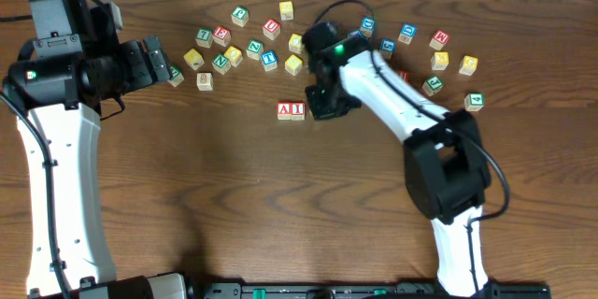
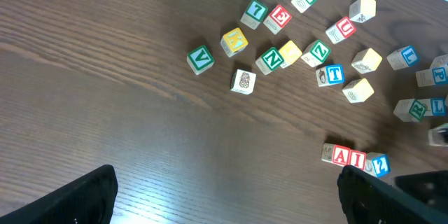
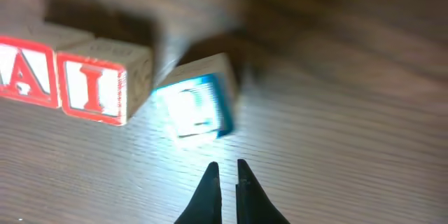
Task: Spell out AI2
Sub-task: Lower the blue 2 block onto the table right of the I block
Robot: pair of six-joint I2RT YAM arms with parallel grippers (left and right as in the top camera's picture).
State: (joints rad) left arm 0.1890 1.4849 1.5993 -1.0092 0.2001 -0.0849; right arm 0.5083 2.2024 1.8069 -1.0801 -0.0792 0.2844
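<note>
The blue "2" cube [image 3: 190, 108] is crooked next to the red "I" cube, so my closed right gripper should push its free side [image 3: 229, 96] until the two cubes are lined up flush.
The red "A" cube [image 1: 284, 109] and the red "I" cube [image 1: 297, 109] stand side by side at mid-table; both show in the right wrist view, A [image 3: 24, 73] and I [image 3: 94, 84]. The blue "2" cube [image 3: 192, 105] lies just right of the "I", turned askew and blurred by glare. It also shows in the left wrist view [image 2: 379, 164], next to A [image 2: 341, 155] and I [image 2: 358, 159]. My right gripper [image 3: 229, 171] is shut and empty, its tips just in front of the "2"; in the overhead view it [image 1: 327, 103] covers that cube. My left gripper [image 2: 224, 196] is open and empty at the far left [image 1: 159, 61].
Several other letter cubes lie scattered across the back of the table, from a green one [image 1: 175, 76] by my left gripper to a green one [image 1: 475, 101] at the right. A yellow cube [image 1: 293, 64] sits just behind the row.
</note>
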